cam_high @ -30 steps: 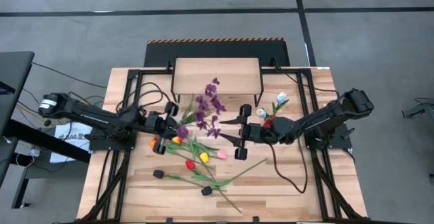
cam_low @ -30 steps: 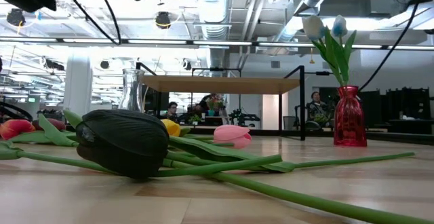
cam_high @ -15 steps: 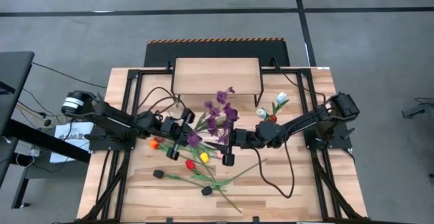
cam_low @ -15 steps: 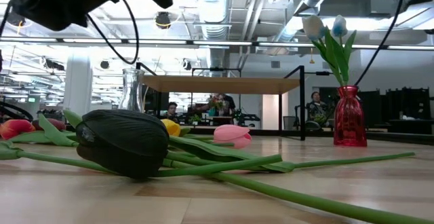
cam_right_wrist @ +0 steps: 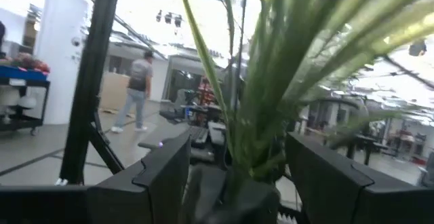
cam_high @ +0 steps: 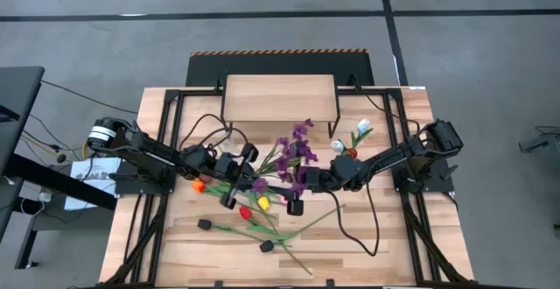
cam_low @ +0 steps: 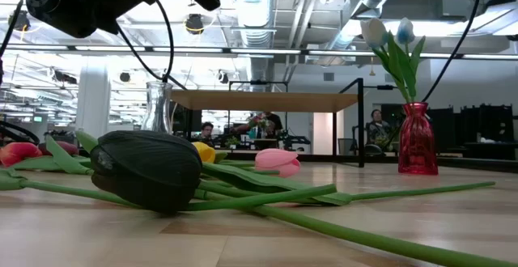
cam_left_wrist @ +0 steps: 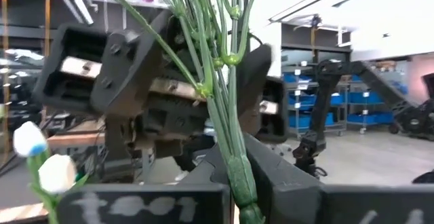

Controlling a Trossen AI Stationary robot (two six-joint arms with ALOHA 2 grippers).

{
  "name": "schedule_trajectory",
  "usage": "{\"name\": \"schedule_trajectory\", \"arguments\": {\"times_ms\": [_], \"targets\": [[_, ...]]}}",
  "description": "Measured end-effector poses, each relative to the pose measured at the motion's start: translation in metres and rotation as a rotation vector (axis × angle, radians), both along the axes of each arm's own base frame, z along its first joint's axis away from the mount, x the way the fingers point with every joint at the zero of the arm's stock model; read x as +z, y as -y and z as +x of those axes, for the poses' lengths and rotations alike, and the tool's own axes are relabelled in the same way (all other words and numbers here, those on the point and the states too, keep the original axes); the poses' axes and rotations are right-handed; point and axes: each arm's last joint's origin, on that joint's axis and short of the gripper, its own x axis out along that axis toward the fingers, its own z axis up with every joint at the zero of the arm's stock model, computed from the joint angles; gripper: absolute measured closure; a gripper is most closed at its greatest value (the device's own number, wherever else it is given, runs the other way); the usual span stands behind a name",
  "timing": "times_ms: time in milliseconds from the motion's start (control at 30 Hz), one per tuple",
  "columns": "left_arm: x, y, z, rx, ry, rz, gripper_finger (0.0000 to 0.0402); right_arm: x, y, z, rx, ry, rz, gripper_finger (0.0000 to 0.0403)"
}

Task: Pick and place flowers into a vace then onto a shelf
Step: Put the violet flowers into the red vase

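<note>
I should move my right gripper a little further outward, since the sprig's stems fork apart [cam_left_wrist: 215, 64] between its fingers, and close it where the stems gather [cam_left_wrist: 227, 119] before my left gripper opens.
A purple-blossom sprig [cam_high: 293, 151] with several green stems is lifted over the table's middle, with my left gripper [cam_high: 248, 178] shut on it. My right gripper [cam_high: 285, 189] faces the left one, open, with one finger on either side of the stems [cam_right_wrist: 261, 108]; I cannot tell whether they touch. Loose tulip-like flowers [cam_high: 254, 207] lie flat on the tabletop below, among them a black one [cam_low: 146, 170] and a pink one [cam_low: 278, 160]. A red vase [cam_low: 417, 141] holds white flowers [cam_high: 359, 133]. A clear vase [cam_low: 159, 107] stands before the shelf [cam_high: 280, 96]. My left gripper pinches the bundle of green stems near its lower end [cam_left_wrist: 242, 180] between its two fingers. The fingers come roughly level from the table's left. The sprig stands out past the fingertips toward the right arm, lifted clear of the table.
Black metal frame rails [cam_high: 166, 149] run along both table sides. Cables loop over the tabletop near each arm [cam_high: 354, 228]. Beyond the table the room shows people [cam_right_wrist: 139, 91] and shelving.
My left gripper has gone toward the table's right and near edge with the purple sprig, which stays lifted and has travelled right with it. My right gripper has gone toward the table's left, and its fingers now stand around the sprig's stems.
</note>
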Motion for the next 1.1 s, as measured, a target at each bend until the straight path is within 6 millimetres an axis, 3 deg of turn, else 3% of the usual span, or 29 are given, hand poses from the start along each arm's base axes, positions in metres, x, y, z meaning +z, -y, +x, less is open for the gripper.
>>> {"name": "schedule_trajectory", "arguments": {"times_ms": [433,933,1100], "targets": [[-0.002,-0.001,0.001,0.054,-0.03,-0.01,0.0402,0.013,0.001,0.005,0.094,0.048,-0.033,0.0192],[-0.003,-0.002,0.002,0.076,-0.042,-0.033,0.0402,0.014,0.01,0.009,0.073,0.027,-0.028,0.0273],[-0.003,-0.002,0.002,0.077,-0.043,-0.032,0.0401,0.013,0.013,0.011,0.075,0.01,-0.002,0.0281]]}}
